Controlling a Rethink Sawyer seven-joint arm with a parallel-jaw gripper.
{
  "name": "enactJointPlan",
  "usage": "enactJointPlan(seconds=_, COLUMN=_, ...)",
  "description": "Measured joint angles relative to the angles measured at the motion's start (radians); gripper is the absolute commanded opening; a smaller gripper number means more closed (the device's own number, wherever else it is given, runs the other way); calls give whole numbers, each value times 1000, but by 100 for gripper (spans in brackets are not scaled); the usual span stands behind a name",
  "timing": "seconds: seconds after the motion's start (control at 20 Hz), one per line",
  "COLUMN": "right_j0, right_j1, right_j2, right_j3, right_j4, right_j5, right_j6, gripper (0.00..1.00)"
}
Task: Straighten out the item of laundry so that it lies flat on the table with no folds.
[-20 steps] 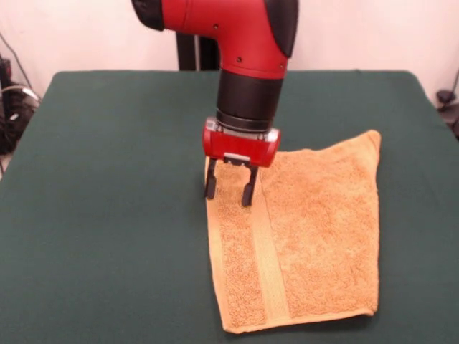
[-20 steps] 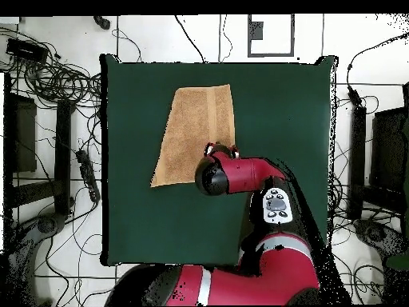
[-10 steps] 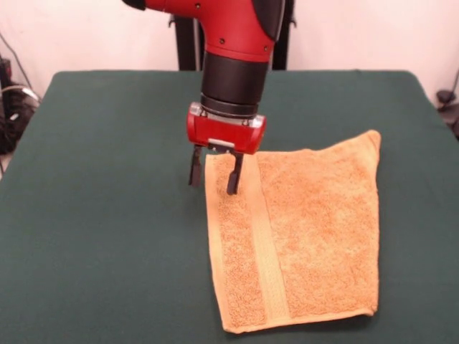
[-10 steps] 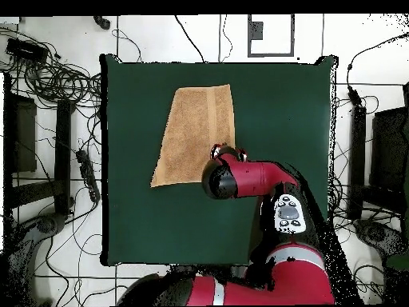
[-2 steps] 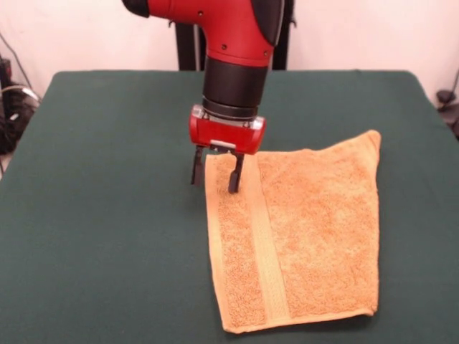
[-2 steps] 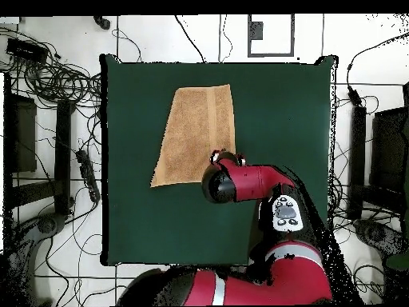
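The towel lies spread out with green surface all (image 5: 412, 222) around it, so I expect the whole towel (image 5: 301, 233) to slide along, still mostly spread, when I pull its corner.
The orange-tan item of laundry (image 5: 308, 229) lies spread on the dark green table (image 5: 100, 186), right of centre in the front view. One woven band runs down it near its left edge. Its far edge slants, and the far right corner reaches farthest back. My gripper (image 5: 214, 174) stands open at the towel's far left corner. One finger is just off the cloth's left edge and the other is over the cloth near the band. Nothing is held. In the overhead view the towel (image 6: 196, 132) sits in the table's (image 6: 279, 104) upper middle, with the arm's wrist (image 6: 226, 164) over its lower right corner.
Cables (image 6: 60, 76) and dark equipment (image 6: 20, 132) lie on the floor around the table in the overhead view. A black post (image 5: 188, 50) stands behind the table's far edge. Green surface surrounds the towel on all sides.
In the front view my gripper has shifted a little left, from over the band to the towel's far left corner, then held nearly still. The towel has not moved.
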Motion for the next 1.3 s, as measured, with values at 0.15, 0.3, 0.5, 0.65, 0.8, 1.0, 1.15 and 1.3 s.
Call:
enactJointPlan(seconds=0.15, right_j0=3, right_j1=16, right_j2=-2, right_j3=0, right_j4=-1, right_j5=-24, right_j6=0, gripper=100)
enactJointPlan(seconds=0.3, right_j0=9, right_j1=24, right_j2=-10, right_j3=0, right_j4=-1, right_j5=-53, right_j6=0, gripper=100)
enactJointPlan(seconds=0.5, right_j0=23, right_j1=33, right_j2=-30, right_j3=0, right_j4=-1, right_j5=-92, right_j6=0, gripper=100)
enactJointPlan(seconds=0.65, right_j0=29, right_j1=36, right_j2=-38, right_j3=1, right_j4=-1, right_j5=-105, right_j6=0, gripper=100)
enactJointPlan(seconds=0.8, right_j0=34, right_j1=39, right_j2=-45, right_j3=2, right_j4=-1, right_j5=-114, right_j6=0, gripper=100)
enactJointPlan(seconds=1.0, right_j0=45, right_j1=44, right_j2=-51, right_j3=1, right_j4=-1, right_j5=-129, right_j6=0, gripper=0)
enactJointPlan(seconds=1.15, right_j0=52, right_j1=47, right_j2=-55, right_j3=1, right_j4=-1, right_j5=-142, right_j6=0, gripper=0)
enactJointPlan(seconds=1.3, right_j0=55, right_j1=50, right_j2=-59, right_j3=2, right_j4=-1, right_j5=-152, right_j6=0, gripper=0)
